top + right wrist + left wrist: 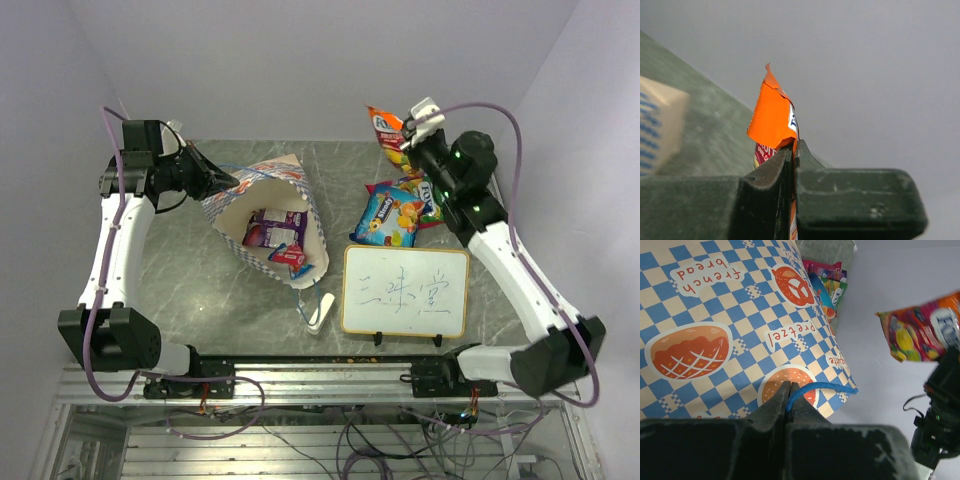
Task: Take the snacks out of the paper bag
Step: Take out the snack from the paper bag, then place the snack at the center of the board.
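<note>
The orange snack (388,132) hangs clear of the paper bag, so the robot's right gripper keeps bringing it down toward the yellow-green snack (430,205) and lets go once it rests there.
The paper bag (262,192) lies tilted on the table with its mouth open toward the near edge. A purple snack (268,228) and a red one (290,256) lie inside. My left gripper (230,181) is shut on the bag's blue cord handle (820,388), at the jaw tips (788,385) against the checkered side (730,320). My right gripper (407,136) is raised at the back right, shut on an orange snack (385,125), whose corner sticks out above the jaws (794,145). Outside the bag, a yellow-green snack (390,218) and a blue one (432,200) lie on the table.
A framed whiteboard (405,292) stands near the front, right of the bag's mouth. A white eraser block (320,312) lies beside it at the front. The right arm (940,415) shows in the left wrist view below the hanging orange packet (920,332).
</note>
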Controlling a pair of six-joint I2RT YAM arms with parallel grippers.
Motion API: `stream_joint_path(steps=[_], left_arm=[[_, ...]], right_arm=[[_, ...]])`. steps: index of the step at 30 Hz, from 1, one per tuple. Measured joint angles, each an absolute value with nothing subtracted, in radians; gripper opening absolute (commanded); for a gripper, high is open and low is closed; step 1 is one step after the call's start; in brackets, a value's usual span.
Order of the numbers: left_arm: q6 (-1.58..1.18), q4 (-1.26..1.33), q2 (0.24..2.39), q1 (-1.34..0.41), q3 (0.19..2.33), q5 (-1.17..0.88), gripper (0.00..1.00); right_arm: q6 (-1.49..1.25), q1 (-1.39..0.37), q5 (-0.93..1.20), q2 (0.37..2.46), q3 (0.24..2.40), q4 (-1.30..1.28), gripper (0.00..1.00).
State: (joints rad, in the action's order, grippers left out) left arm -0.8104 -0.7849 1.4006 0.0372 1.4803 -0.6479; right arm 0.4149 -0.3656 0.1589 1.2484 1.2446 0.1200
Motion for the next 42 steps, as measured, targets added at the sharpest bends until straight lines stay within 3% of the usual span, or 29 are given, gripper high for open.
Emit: stream_joint_path(steps=[13, 20, 35, 39, 42], left_arm=[[-0.816, -0.774, 1.401, 0.038, 1.480, -0.651, 0.07], [-0.813, -0.773, 1.412, 0.039, 1.480, -0.651, 0.07], [-0.809, -0.764, 1.424, 0.049, 1.482, -0.661, 0.07], [-0.809, -0.759, 1.424, 0.049, 1.482, -0.667, 0.07], [-0.809, -0.759, 1.424, 0.049, 1.482, -0.668, 0.07]], right_arm=[[0.709, -0.212, -0.150, 1.528, 1.202, 0.010, 0.00], [0.845, -0.216, -0.197, 1.622, 1.167, 0.032, 0.00], [0.820, -0.338, -0.194, 1.749, 1.130, 0.034, 0.00], [0.721, -0.347, -0.177, 1.799, 1.151, 0.003, 0.08], [0.641, -0.350, -0.160, 1.815, 1.178, -0.019, 0.25]])
